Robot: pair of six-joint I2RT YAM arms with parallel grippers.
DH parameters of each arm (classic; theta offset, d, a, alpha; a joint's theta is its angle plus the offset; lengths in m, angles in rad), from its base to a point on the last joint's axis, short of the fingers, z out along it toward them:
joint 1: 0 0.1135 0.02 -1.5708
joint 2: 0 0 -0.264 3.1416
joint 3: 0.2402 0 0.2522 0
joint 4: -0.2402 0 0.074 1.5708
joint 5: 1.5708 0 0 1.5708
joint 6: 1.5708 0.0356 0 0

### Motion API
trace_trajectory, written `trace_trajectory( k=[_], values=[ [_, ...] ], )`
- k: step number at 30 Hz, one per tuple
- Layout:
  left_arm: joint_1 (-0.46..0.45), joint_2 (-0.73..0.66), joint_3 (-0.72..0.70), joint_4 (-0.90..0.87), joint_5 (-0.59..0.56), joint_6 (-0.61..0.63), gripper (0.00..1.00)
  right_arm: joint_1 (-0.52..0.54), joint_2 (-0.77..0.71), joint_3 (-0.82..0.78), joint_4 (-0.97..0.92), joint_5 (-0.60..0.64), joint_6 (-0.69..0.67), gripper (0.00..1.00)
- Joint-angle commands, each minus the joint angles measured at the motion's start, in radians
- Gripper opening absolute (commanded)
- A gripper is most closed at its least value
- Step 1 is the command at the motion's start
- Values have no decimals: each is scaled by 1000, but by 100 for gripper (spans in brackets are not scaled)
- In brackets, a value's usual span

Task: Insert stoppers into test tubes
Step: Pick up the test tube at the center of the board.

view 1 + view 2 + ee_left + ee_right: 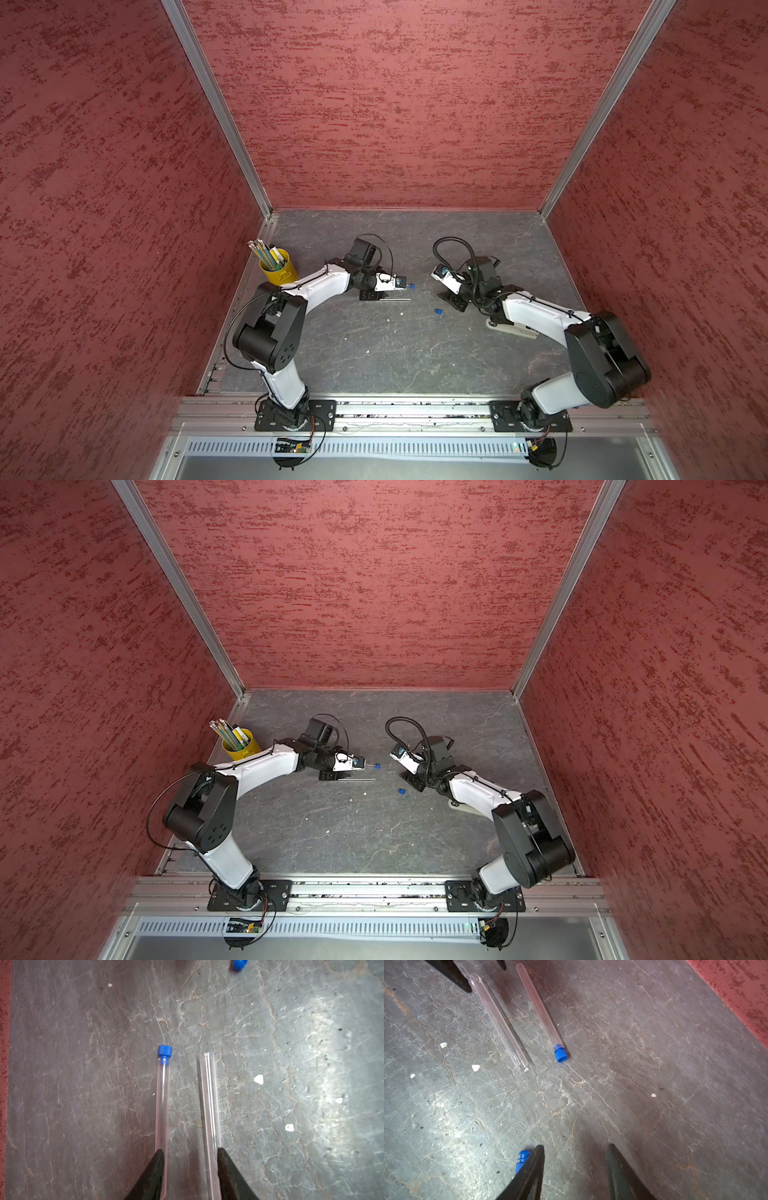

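My left gripper should move over to straddle the open tube alone [212, 1128] before it closes, because the stoppered tube [162, 1120] lies between its fingers together with the open tube.
Two clear test tubes lie side by side on the grey slate table. One tube [162, 1105] [539, 1007] has a blue stopper [164, 1051] [561, 1054] [412, 285] in its mouth. The other tube [209, 1095] [499, 1020] [395, 299] has an open mouth. My left gripper [190, 1153] [376, 291] is open and straddles the tubes' closed ends, each tube running along the inside of a finger. A loose blue stopper [522, 1159] [437, 311] [239, 964] lies just outside one finger of my right gripper [574, 1147] [448, 301], which is open with only bare table between its fingers.
A yellow cup [279, 270] of striped pencils stands at the back left, beside the left arm. Small white specks [475, 1067] dot the table near the tubes. A beige object [515, 330] lies under the right forearm. Red walls close in three sides.
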Motion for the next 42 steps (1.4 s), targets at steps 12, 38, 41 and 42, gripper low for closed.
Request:
trace_trajectory(
  k=[12, 38, 41, 42],
  values=[
    [-27, 8, -20, -84, 23, -108, 43, -3, -40, -20, 13, 36, -4, 51],
    [-27, 101, 9, -17, -13, -111, 39, -2, -31, -32, 8, 47, -9, 51],
    [-26, 79, -7, 16, -17, -105, 39, -2, -31, -32, 10, 47, -9, 51],
    [-26, 73, -12, 28, -21, -101, 39, -2, -31, -33, 11, 48, -9, 51]
  ],
)
